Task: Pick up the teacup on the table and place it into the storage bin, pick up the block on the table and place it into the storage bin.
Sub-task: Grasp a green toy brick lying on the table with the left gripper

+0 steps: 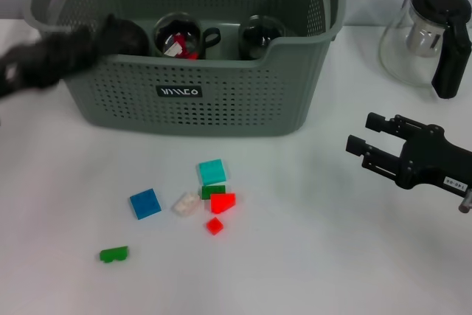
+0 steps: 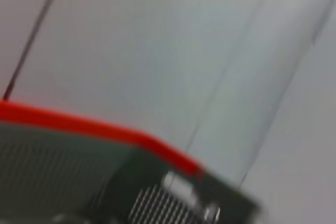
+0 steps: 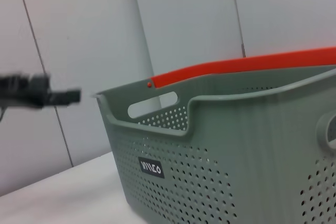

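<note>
The green block (image 1: 113,254) is clear of the blue block (image 1: 145,203). My left gripper should go on moving to the green block until its fingers are on both sides of it, then close.
The grey-green perforated storage bin (image 1: 221,94) stands at the back of the table; it also shows in the right wrist view (image 3: 220,150), and its orange-edged rim shows in the left wrist view (image 2: 79,124). Two teacups (image 1: 181,35) (image 1: 259,35) sit inside it, the left one with something red in it. Several blocks lie on the table in front: teal (image 1: 212,172), blue (image 1: 145,203), white (image 1: 186,204), dark green (image 1: 214,191), red (image 1: 223,202), small red (image 1: 214,226), green (image 1: 114,254). My left gripper (image 1: 125,35), blurred, is over the bin's left front rim. My right gripper (image 1: 365,133) is open and empty above the table at the right.
A glass teapot (image 1: 431,35) with a black lid and handle stands at the back right, behind my right gripper. Bare white table lies between the blocks and the right gripper, and to the left of the blocks.
</note>
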### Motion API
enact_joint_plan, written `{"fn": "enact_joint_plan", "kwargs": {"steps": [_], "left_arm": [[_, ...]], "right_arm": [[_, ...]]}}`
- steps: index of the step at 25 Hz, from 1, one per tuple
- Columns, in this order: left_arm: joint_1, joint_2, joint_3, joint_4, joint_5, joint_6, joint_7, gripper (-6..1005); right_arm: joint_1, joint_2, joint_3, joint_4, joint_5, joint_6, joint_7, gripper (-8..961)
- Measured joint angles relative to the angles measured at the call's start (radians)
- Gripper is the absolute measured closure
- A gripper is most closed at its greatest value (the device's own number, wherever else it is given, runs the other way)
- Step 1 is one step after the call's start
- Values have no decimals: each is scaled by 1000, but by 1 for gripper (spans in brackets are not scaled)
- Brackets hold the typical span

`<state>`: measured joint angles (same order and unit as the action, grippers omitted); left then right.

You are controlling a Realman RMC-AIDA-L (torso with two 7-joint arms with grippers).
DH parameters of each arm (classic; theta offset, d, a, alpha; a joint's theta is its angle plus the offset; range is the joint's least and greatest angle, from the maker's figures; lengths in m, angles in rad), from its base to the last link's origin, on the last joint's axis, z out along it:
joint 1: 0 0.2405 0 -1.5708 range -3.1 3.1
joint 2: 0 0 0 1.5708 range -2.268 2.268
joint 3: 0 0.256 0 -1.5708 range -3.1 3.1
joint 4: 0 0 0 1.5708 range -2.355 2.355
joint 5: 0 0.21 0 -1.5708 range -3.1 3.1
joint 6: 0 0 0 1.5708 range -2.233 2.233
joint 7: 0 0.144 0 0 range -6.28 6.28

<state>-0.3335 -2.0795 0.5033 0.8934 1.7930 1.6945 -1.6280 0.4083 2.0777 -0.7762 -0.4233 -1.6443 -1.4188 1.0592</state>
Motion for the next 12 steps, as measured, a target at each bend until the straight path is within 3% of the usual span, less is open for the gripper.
{"fn": "enact_joint_plan", "kwargs": {"steps": [2, 8, 12], "left_arm": [[0, 0, 0, 0, 0, 0, 0, 157], [73, -37, -5, -40, 156, 37, 424, 161], [60, -32, -10, -126, 255, -35, 455, 164]], "right_arm": [[3, -1, 0, 0, -1, 0, 0, 308], [10, 1, -4, 5, -2, 6, 1, 309], [10, 4, -6, 6, -2, 8, 1, 309]]}}
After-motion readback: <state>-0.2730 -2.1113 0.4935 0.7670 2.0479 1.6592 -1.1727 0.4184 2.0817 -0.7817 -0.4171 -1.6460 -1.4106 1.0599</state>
